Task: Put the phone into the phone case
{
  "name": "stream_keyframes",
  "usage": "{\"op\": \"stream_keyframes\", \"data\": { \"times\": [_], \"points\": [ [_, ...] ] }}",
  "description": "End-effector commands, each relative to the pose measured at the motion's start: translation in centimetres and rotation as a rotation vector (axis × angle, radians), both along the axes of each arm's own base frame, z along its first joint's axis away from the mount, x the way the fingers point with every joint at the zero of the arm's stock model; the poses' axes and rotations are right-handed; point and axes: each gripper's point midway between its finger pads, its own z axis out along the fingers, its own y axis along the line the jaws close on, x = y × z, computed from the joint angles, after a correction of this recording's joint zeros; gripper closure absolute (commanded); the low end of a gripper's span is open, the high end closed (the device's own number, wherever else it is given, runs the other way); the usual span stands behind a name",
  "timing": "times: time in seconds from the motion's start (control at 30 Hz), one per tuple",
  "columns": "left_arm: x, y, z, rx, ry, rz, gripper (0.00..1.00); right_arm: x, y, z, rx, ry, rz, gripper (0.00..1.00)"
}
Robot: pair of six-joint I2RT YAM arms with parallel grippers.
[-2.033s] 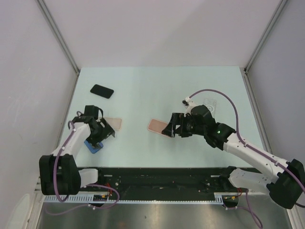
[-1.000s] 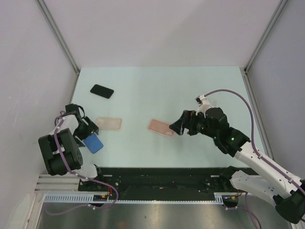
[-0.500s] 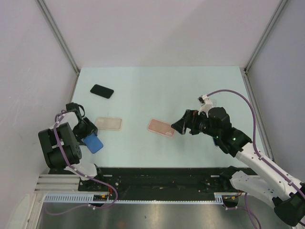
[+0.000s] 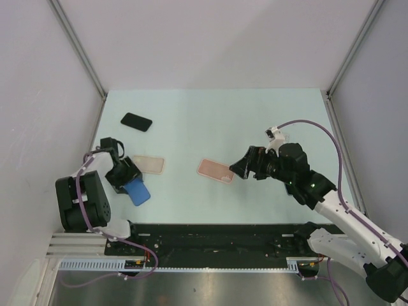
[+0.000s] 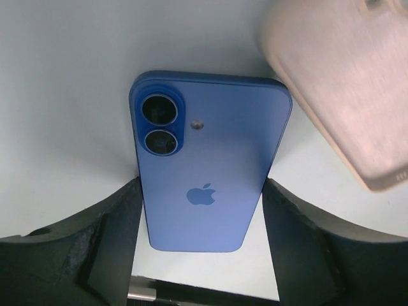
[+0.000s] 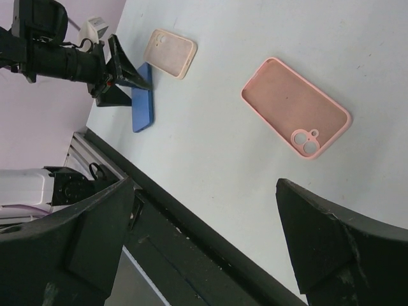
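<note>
The beige case [image 4: 150,164] is next to my left gripper, which is holding the blue phone. My left gripper should pass the phone [image 4: 138,194] to my right gripper first and then take the case.
A blue phone [image 4: 137,191] lies back up at the near left, its lower end held between the fingers of my left gripper [image 4: 124,173]. In the left wrist view the gripper [image 5: 201,191] is shut on the phone [image 5: 210,153] at its sides. A beige case [image 4: 148,164] lies just beyond it, and shows at the top right of the left wrist view [image 5: 344,83]. A pink case [image 4: 215,170] lies open side up at the centre. My right gripper [image 4: 239,169] hovers open and empty just right of it; its wrist view shows the pink case [image 6: 296,107].
A black phone [image 4: 136,122] lies at the far left. A clear case [image 4: 282,136] is mostly hidden behind the right arm. The black rail [image 4: 210,233] runs along the table's near edge. The right wrist view also shows the beige case [image 6: 169,52] and the blue phone [image 6: 143,95].
My left gripper has come down, closed on the blue phone and moved a little right with it. My right gripper drew back from the pink case and has held still since.
</note>
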Motion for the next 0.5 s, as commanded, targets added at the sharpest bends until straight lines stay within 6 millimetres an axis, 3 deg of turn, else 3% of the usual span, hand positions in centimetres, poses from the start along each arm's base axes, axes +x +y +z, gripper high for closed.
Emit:
{"op": "stream_keyframes", "data": {
  "times": [0.0, 0.2, 0.27, 0.43, 0.47],
  "points": [
    [0.1, -4.4, 2.0, -0.116, -0.068, -0.056, 0.37, 0.0, 0.6, -0.7, 0.025, 0.026, 0.007, 0.03],
    [-0.3, -8.7, 3.3, -0.181, -0.133, -0.124, 0.38, 0.1, 3.1, -3.1, 0.076, 0.081, 0.034, 0.05],
    [-0.8, -10.4, 3.4, -0.222, -0.149, -0.160, 0.38, -0.4, 4.8, -4.6, 0.063, 0.116, 0.080, 0.05],
    [-1.3, -13.7, 3.3, -0.308, -0.189, -0.213, 0.38, -1.4, 9.3, -5.5, 0.091, 0.092, 0.179, 0.12],
    [-1.4, -14.1, 3.4, -0.319, -0.196, -0.222, 0.38, -2.3, 10.4, -5.8, 0.098, 0.095, 0.220, 0.13]
  ]
}}
